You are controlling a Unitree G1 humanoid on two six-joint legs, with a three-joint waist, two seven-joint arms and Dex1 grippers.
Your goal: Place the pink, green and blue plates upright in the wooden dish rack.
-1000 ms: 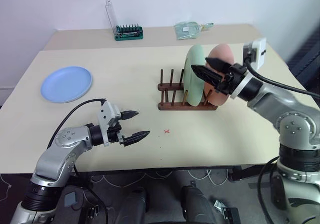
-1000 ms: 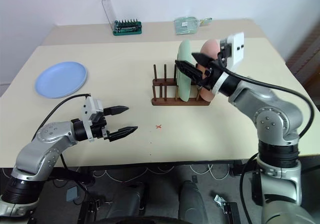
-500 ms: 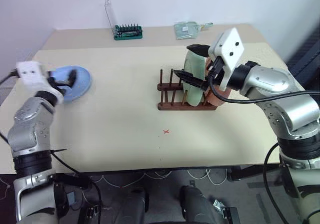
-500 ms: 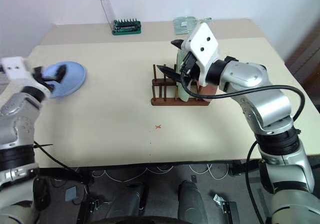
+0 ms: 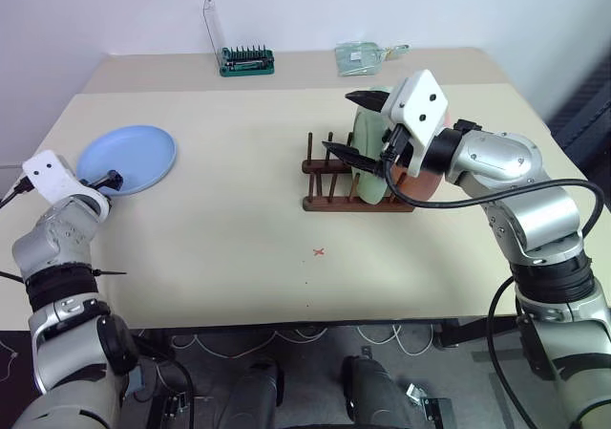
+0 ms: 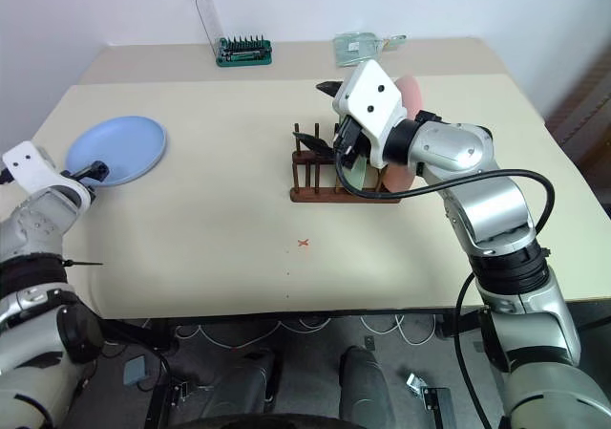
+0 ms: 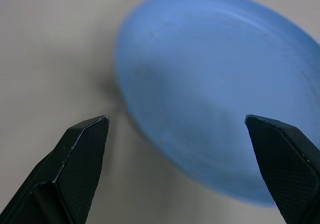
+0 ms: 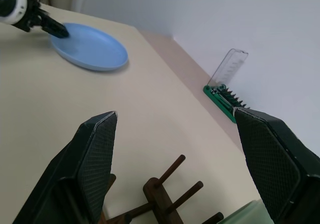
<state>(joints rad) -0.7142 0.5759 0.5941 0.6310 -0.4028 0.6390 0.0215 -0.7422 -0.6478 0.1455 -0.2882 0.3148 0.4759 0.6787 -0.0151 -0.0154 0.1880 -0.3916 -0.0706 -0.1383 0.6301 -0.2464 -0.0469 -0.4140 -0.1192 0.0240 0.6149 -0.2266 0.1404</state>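
My left gripper should raise the blue plate (image 5: 132, 155) upright by its near rim (image 7: 172, 159) and pass it over, because the plate lies flat, far from my right gripper.
The blue plate (image 5: 126, 160) lies flat at the table's left side. My left gripper (image 5: 105, 179) is open at the plate's near rim, which sits just ahead of and between its fingertips (image 7: 90, 134). The wooden dish rack (image 5: 325, 173) stands right of centre. The green plate (image 5: 368, 166) and the pink plate (image 5: 427, 182) stand upright in it, partly hidden by my right hand. My right gripper (image 5: 353, 125) is open and holds nothing. It hovers over the rack's free pegs (image 8: 170, 176), beside the green plate.
A green bit case with a clear lid (image 5: 244, 61) and a clear bag (image 5: 367, 56) sit on the far table. A small red cross (image 5: 318, 252) marks the tabletop in front of the rack. The table's left edge runs close to my left hand.
My left arm swung from the front middle of the table out to the left, up to the blue plate's rim. My right gripper rolled and edged left over the rack.
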